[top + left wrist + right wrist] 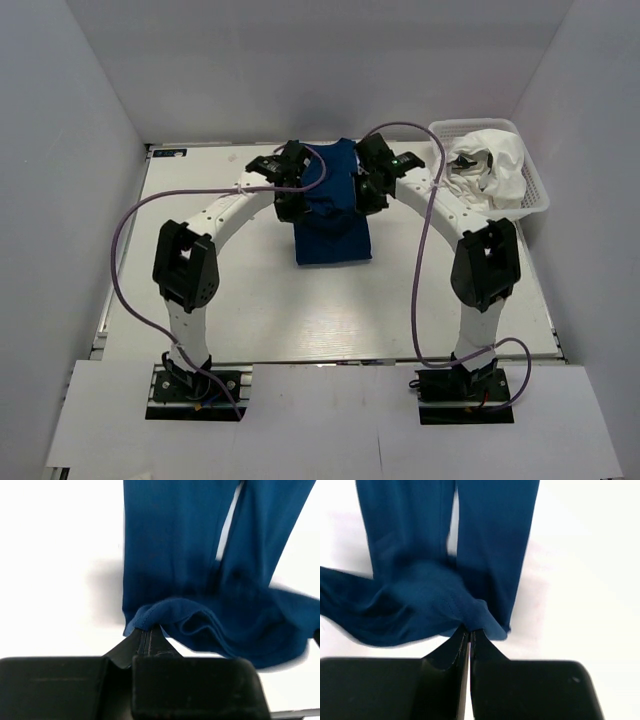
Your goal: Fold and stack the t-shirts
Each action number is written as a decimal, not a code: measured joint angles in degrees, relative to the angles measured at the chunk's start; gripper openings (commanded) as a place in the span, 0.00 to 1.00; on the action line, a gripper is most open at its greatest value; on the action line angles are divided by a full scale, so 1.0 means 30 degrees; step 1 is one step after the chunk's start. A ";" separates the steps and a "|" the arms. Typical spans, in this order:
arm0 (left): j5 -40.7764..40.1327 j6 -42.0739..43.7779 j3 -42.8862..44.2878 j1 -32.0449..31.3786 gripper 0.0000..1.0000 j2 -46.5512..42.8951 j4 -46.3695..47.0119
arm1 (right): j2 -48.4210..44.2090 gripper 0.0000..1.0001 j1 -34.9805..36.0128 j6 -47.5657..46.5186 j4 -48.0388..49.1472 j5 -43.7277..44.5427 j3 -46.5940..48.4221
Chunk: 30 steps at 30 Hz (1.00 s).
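My right gripper is holding the pinched cloth (484, 619) in line with the strip's side edge (340, 168). It should keep moving toward the back and let go of the cloth flat on the strip.
The navy blue t-shirt (333, 215) lies folded into a long strip at the table's middle back. My left gripper (290, 200) is shut on its left edge, and my right gripper (365, 195) is shut on its right edge. Both hold the near end of the cloth lifted and bunched. The left wrist view shows the pinched blue hem (145, 620) at my left gripper (147, 632). The right wrist view shows the pinched cloth (475, 617) at my right gripper (470, 632). The white t-shirt (495, 165) lies crumpled in the basket. The chest print is hidden.
The white lattice basket (538, 190) stands at the table's back right corner. The white table (300, 310) runs to grey walls at the back and sides. Purple cables loop off both arms.
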 measured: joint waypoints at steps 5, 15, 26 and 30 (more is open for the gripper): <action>0.0007 0.0780 0.2368 0.0707 0.00 0.1464 0.0131 | 0.2193 0.00 -0.0510 -0.0270 -0.0117 0.0138 0.3330; 0.0663 0.1945 0.4794 0.1530 0.00 0.4510 0.0568 | 0.5676 0.00 -0.1341 -0.0648 -0.0160 -0.0138 0.6433; 0.2076 0.2783 0.5391 0.2324 0.00 0.6200 0.1457 | 0.7351 0.00 -0.2142 -0.0933 0.0889 -0.1107 0.7009; 0.2310 0.2798 0.5479 0.2426 0.00 0.6943 0.1639 | 0.8167 0.00 -0.2208 -0.0976 0.1435 -0.1617 0.7541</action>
